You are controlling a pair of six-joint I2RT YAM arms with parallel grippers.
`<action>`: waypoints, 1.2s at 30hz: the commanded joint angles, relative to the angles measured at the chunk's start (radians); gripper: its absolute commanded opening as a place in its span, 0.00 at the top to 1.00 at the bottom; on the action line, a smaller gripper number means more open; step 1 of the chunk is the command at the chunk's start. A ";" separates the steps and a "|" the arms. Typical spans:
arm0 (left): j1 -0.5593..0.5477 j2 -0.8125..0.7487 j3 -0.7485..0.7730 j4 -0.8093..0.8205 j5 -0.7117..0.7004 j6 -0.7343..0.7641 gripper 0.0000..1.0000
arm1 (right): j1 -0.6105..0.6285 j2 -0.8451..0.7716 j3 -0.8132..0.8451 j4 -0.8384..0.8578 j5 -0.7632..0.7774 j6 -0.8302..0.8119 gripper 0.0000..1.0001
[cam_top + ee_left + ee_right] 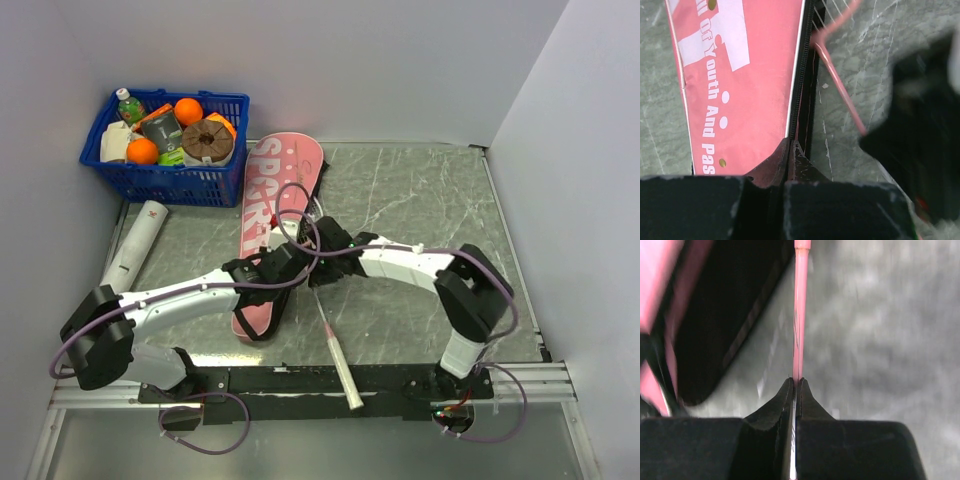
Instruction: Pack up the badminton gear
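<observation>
The racket's strung head is going into the bag's open side. My right gripper keeps on pushing the racket's pink stem in until it gets under the bag's zipper edge.
The long pink racket bag lies slanted mid-table, white lettering up. My left gripper is shut on the bag's edge at the black zipper, by the pink panel. My right gripper is shut on the thin pink shaft of a racket. The racket's whitish handle points to the near edge. Its strung head lies at the bag's open side, mostly hidden under the arms. A white tube lies left of the bag.
A blue plastic basket with oranges, a bottle and other groceries stands at the back left. Walls close in the table at the back and both sides. In the left wrist view, the right arm looms as a dark blur close by.
</observation>
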 commanded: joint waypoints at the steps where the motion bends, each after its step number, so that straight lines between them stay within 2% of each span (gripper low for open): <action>1: -0.005 -0.041 -0.002 0.045 0.045 -0.020 0.99 | -0.062 0.100 0.114 0.141 -0.013 -0.045 1.00; 8: -0.006 -0.051 -0.030 0.077 0.078 -0.034 0.99 | -0.173 0.228 0.196 0.350 -0.092 -0.028 1.00; 18: -0.006 0.002 0.001 0.102 0.109 -0.023 0.99 | -0.217 0.432 0.478 0.408 -0.161 0.019 1.00; 24: -0.006 0.014 0.019 0.103 0.106 -0.020 0.99 | -0.224 0.493 0.532 0.445 -0.182 0.073 1.00; 25: -0.008 0.015 0.021 0.102 0.106 -0.018 0.99 | -0.224 0.487 0.523 0.451 -0.192 0.074 0.90; 27: -0.006 0.018 0.021 0.102 0.100 -0.017 0.99 | -0.224 0.454 0.474 0.471 -0.198 0.074 0.77; 28: -0.008 0.020 0.021 0.102 0.097 -0.015 0.99 | -0.224 0.438 0.455 0.476 -0.201 0.073 0.68; 29: -0.005 0.023 0.021 0.103 0.095 -0.014 0.99 | -0.224 0.425 0.437 0.478 -0.202 0.070 0.64; 31: -0.006 0.026 0.024 0.103 0.094 -0.012 0.99 | -0.225 0.377 0.379 0.476 -0.208 0.061 0.56; 36: -0.005 0.025 0.022 0.097 0.074 -0.008 0.99 | -0.224 0.226 0.196 0.488 -0.212 0.050 0.50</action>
